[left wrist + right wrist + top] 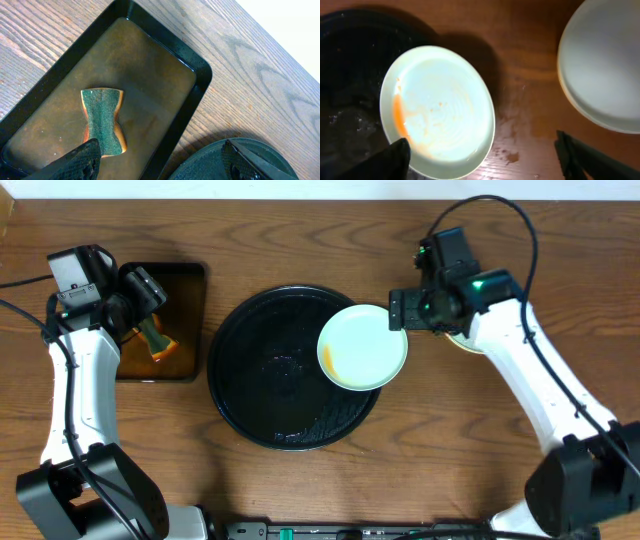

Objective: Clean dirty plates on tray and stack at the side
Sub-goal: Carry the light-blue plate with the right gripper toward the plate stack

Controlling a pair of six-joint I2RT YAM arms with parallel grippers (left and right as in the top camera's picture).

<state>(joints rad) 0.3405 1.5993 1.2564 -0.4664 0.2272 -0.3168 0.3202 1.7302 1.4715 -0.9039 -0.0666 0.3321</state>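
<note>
My right gripper should keep going down until its open fingers are on both sides of the plate's free edge [404, 340] and close, as the pale mint plate's edge [398, 364] sticks out clear of the round black tray.
One pale mint plate [362, 347] with an orange smear on its left side lies over the right rim of the round black tray [270, 370]. It also shows in the right wrist view [437, 110]. Two other plates sit stacked [602, 60] on the table to the right, mostly hidden under my right arm in the overhead view [462, 340]. My right gripper [398, 310] is open and empty, above the plate's right edge [482, 155]. My left gripper [148, 305] is open and empty above a green sponge [102, 120].
The sponge [157, 340] lies in brown liquid in a small rectangular black tray [203, 320] at the left, which also shows in the left wrist view [195, 65]. The round tray's edge is in that view too [210, 160]. Wet spots mark the table between plate and stack [512, 157].
</note>
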